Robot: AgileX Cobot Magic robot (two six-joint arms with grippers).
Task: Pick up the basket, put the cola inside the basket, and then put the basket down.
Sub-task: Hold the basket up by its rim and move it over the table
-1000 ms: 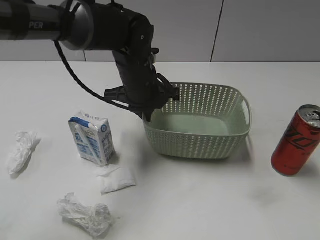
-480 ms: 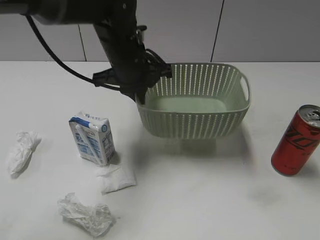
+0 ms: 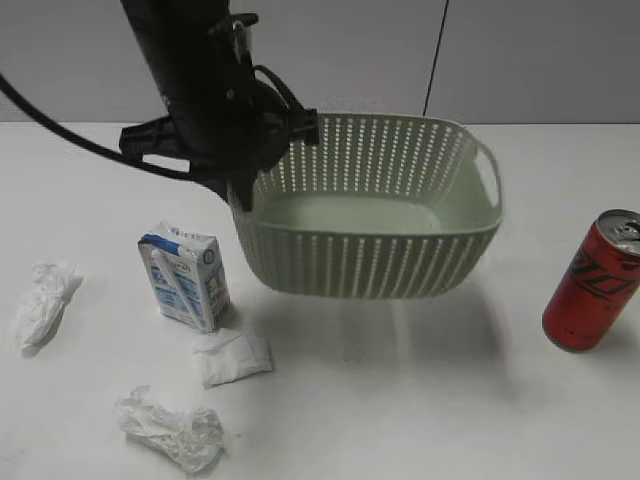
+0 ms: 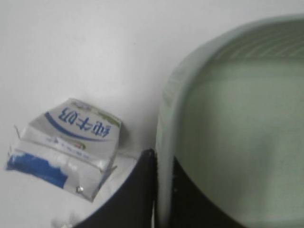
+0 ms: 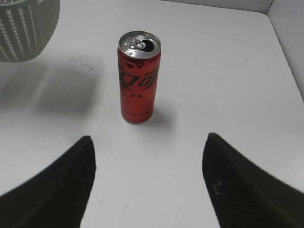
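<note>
The basket hangs high (image 3: 365, 265) above the table, so next I lower it with my left gripper and keep it steady while my right gripper moves the cola (image 3: 594, 285) inside.
The pale green perforated basket (image 3: 370, 225) hangs in the air above the table, tilted toward the camera. My left gripper (image 3: 238, 185) is shut on the basket's left rim; the left wrist view shows both black fingers (image 4: 162, 159) pinching the rim (image 4: 166, 118). The cola (image 3: 592, 281), a slim red can with black lettering, stands upright on the table at the right. In the right wrist view the cola (image 5: 138, 76) stands ahead of my open, empty right gripper (image 5: 148, 142), apart from the fingers. The right arm is out of the exterior view.
A white-and-blue drink carton (image 3: 185, 276) stands left of the basket and shows in the left wrist view (image 4: 64, 147). A small white packet (image 3: 232, 358) and crumpled white wrappers (image 3: 172, 430) (image 3: 42, 302) lie at the front left. The basket's corner shows in the right wrist view (image 5: 26, 28).
My left arm has lifted the basket off the table, up and toward the camera, with its left side raised. The cola and carton have not moved.
</note>
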